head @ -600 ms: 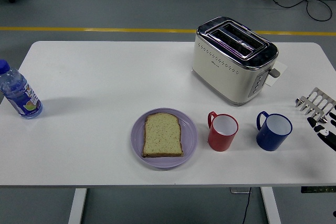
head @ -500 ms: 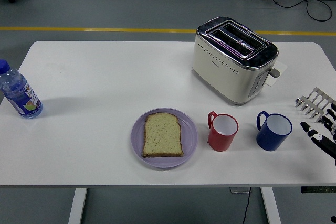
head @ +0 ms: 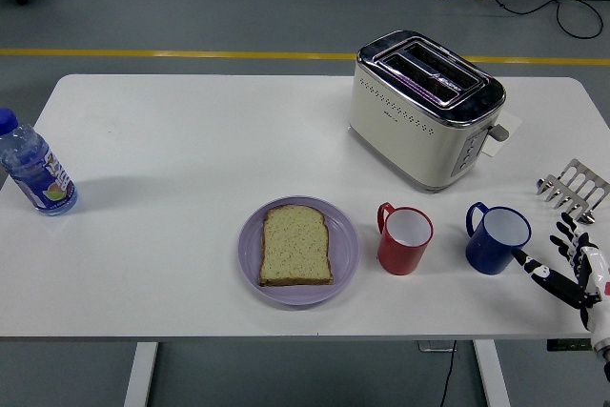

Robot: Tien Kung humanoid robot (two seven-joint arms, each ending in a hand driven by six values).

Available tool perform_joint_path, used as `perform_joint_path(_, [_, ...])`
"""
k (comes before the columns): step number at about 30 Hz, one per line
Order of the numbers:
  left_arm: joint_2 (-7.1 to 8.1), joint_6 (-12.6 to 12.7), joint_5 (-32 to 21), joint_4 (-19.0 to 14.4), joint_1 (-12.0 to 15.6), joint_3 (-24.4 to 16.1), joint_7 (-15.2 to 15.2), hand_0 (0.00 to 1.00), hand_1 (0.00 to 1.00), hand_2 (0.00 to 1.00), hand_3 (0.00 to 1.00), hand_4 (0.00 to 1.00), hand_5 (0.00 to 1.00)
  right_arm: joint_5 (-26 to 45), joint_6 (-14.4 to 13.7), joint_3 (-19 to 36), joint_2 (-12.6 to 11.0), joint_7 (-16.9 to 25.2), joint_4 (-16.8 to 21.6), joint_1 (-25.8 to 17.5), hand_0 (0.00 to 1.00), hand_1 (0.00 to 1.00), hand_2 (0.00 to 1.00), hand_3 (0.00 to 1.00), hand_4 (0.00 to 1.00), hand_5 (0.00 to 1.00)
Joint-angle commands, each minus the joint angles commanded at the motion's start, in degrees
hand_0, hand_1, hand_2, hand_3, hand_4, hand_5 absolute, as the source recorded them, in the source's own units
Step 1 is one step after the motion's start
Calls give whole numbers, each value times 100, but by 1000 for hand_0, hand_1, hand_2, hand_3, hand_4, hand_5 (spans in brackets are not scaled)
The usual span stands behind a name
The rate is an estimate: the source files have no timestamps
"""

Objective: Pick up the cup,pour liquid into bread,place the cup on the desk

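My gripper will find the blue cup (head: 495, 242) empty when it pours over the bread, because only a plain, even inside (head: 507, 226) shows through the cup's open rim.
A red cup (head: 405, 239) and a blue cup (head: 496, 238) stand upright side by side on the white table, right of a purple plate (head: 345, 253) that holds a slice of bread (head: 296, 245). Both cups have their handles at the upper left. My right hand (head: 562, 259) comes in at the right edge, fingers spread and empty. Its thumb tip is just right of the blue cup, close to its base, and seems not to touch it. The left arm is out of view.
A cream and chrome toaster (head: 425, 109) stands behind the cups. A metal toast rack (head: 573, 188) sits at the right edge, just above my hand. A water bottle (head: 34, 168) stands at the far left edge.
My right hand has moved left from the table's right edge toward the blue cup, and the fingers have stayed spread. Nothing else has moved.
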Motion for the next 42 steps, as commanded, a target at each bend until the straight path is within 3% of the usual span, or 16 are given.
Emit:
perform_joint_path(15, [-15, -7, -24, 2, 64, 94, -1, 636, 645, 656, 545, 318, 843, -263, -106, -358, 137, 1, -227, 193, 975, 904, 975, 998, 998, 310])
perform_joint_path(25, [-22, -15, -28, -4, 40, 48, 2, 635, 645, 655, 544, 318, 843, -454, -190, -294, 472, 30, -627, 590, 974, 905, 977, 998, 998, 303])
perform_joint_path(36, [-24, -24, -23, -8, -13, 7, 5, 635, 644, 655, 544, 319, 844, -406, -292, -481, 601, 72, -1034, 912, 977, 906, 978, 998, 998, 293])
perform_joint_path(42, [-25, -23, -19, -9, -20, -12, 3, 635, 645, 656, 543, 318, 844, -341, -532, -679, 633, 114, -1229, 1043, 977, 905, 978, 998, 995, 292])
